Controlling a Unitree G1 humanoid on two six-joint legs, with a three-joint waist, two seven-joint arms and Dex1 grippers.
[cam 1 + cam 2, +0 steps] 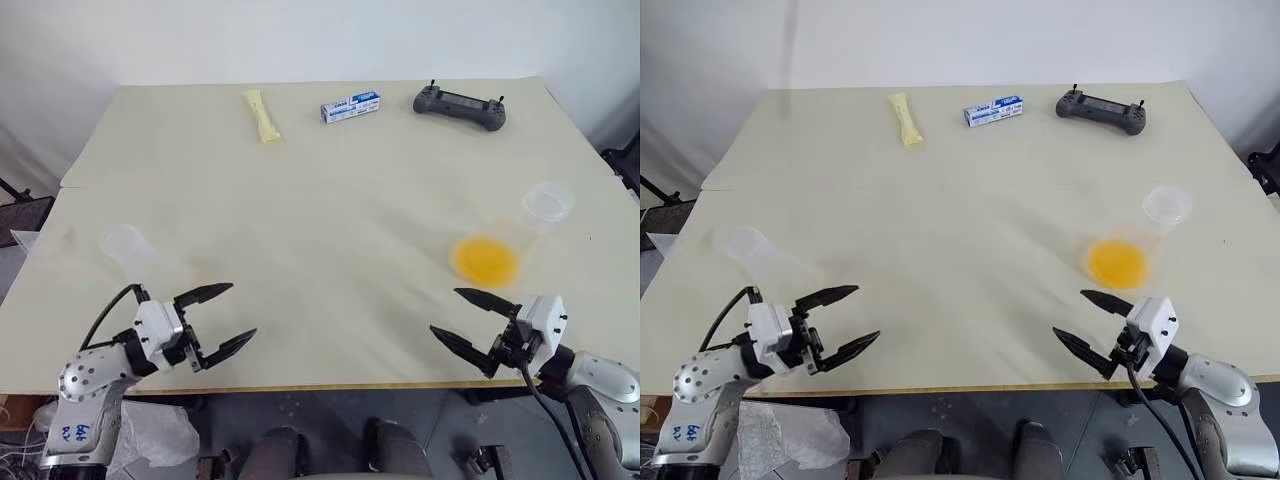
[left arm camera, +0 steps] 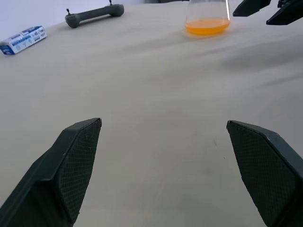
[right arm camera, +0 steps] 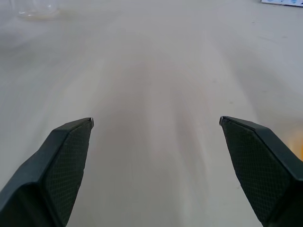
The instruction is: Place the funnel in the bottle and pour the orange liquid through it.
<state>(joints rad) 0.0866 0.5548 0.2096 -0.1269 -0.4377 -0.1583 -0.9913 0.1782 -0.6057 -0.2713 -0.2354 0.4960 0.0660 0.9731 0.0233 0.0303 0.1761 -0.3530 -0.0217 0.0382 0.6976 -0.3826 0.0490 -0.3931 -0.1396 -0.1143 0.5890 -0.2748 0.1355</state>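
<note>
The clear cup's faint body (image 1: 150,267) lets only pale tabletop show through, so I should expect an empty, open bottle when I carry it.
The bottle (image 1: 520,232), a clear flask shape, stands on the right of the table. The orange liquid (image 1: 485,258) lies as a shallow pool in its broad base, and it also shows in the left wrist view (image 2: 207,26). A round clear rim (image 1: 548,200) tops the bottle; I cannot tell whether it is the funnel or the bottle's own mouth. My right gripper (image 1: 445,310) hovers open just in front of the bottle, apart from it. My left gripper (image 1: 243,310) is open and empty near the table's front left.
An empty, clear flask-shaped bottle (image 1: 122,243) stands at the left, behind my left gripper. Along the far edge lie a pale yellow sachet (image 1: 262,115), a blue and white box (image 1: 351,107) and a dark controller (image 1: 459,103). The table's front edge (image 1: 330,385) runs just below both grippers.
</note>
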